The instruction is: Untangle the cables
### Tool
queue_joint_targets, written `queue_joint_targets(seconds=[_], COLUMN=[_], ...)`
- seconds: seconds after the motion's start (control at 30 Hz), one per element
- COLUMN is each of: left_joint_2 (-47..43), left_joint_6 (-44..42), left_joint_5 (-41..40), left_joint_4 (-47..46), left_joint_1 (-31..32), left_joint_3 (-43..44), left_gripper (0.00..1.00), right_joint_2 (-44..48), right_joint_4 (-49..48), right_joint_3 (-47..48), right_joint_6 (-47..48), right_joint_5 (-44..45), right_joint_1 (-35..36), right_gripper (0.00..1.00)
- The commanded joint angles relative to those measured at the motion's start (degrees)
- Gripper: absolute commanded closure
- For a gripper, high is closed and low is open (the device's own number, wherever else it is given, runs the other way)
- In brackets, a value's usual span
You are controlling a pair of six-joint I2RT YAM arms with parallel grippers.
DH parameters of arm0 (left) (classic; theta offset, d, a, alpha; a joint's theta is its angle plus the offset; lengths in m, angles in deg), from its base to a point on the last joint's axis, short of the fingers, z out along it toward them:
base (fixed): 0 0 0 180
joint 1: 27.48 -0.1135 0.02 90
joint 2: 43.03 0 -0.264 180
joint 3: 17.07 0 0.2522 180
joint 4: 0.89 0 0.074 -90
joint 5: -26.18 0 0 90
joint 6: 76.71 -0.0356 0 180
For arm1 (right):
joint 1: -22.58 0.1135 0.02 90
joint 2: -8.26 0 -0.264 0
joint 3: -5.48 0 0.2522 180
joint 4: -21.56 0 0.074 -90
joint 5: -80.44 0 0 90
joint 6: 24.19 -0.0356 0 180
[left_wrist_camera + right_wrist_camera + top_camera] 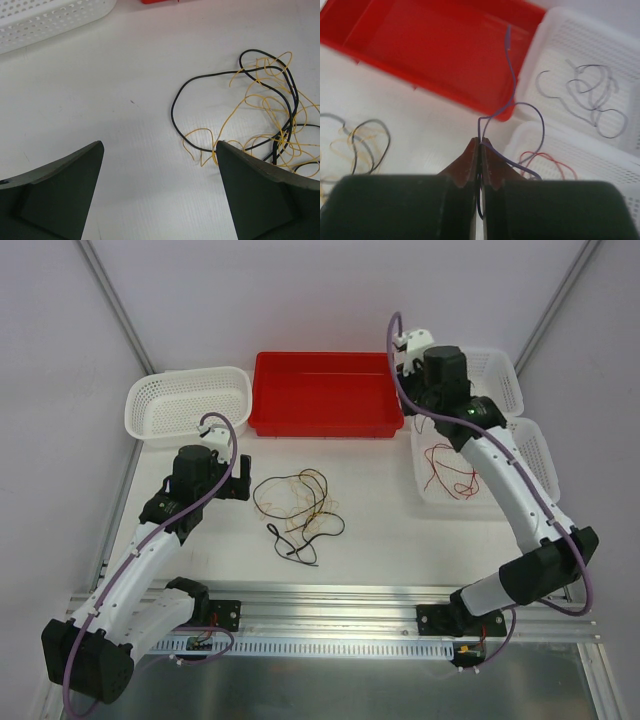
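Note:
The held purple cable [513,82] is clear of the tangle, and its match is in the far basket [493,378]. My right gripper should keep going until it is over that basket and let go there.
A tangle of yellow-tan cable [308,502] and black cable [290,540] lies on the white table between the arms. It also shows in the left wrist view, with the yellow-tan cable [260,102] and the black cable [210,76] to the upper right. My left gripper [159,150] is open and empty just left of the tangle [243,480]. My right gripper [481,142] is shut on a purple cable [512,82], held high near the red tray's right end [412,365]. Another purple cable [592,95] lies in the far right basket. A red cable [450,470] lies in the near right basket.
A red tray [325,425] stands at the back middle. A white basket [185,425] stands at the back left. Two white baskets stand at the right, one far [505,375] and one near [535,455]. An aluminium rail [330,595] runs along the near edge.

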Motion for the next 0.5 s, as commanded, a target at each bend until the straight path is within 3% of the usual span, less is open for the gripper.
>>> queue_joint_targets(seconds=[0.0, 0.2, 0.47], left_joint_2=[-0.5, -1.1, -0.6], left_joint_6=[-0.3, 0.7, 0.9], left_joint_5=[-0.1, -2.5, -3.0], left_joint_4=[-0.6, -0.6, -0.6], left_joint_1=[0.1, 0.1, 0.1], left_joint_3=[0.0, 0.0, 0.0], left_gripper=[0.03, 0.01, 0.01], right_joint_2=[-1.7, -7.9, -26.4], right_joint_4=[-1.5, -11.4, -19.2], right_joint_3=[5.5, 8.4, 17.5], right_joint_6=[-0.9, -8.1, -13.2], right_joint_5=[4.4, 2.8, -2.4], right_joint_1=[-5.8, -17.2, -26.0], right_gripper=[0.99, 0.99, 0.99])
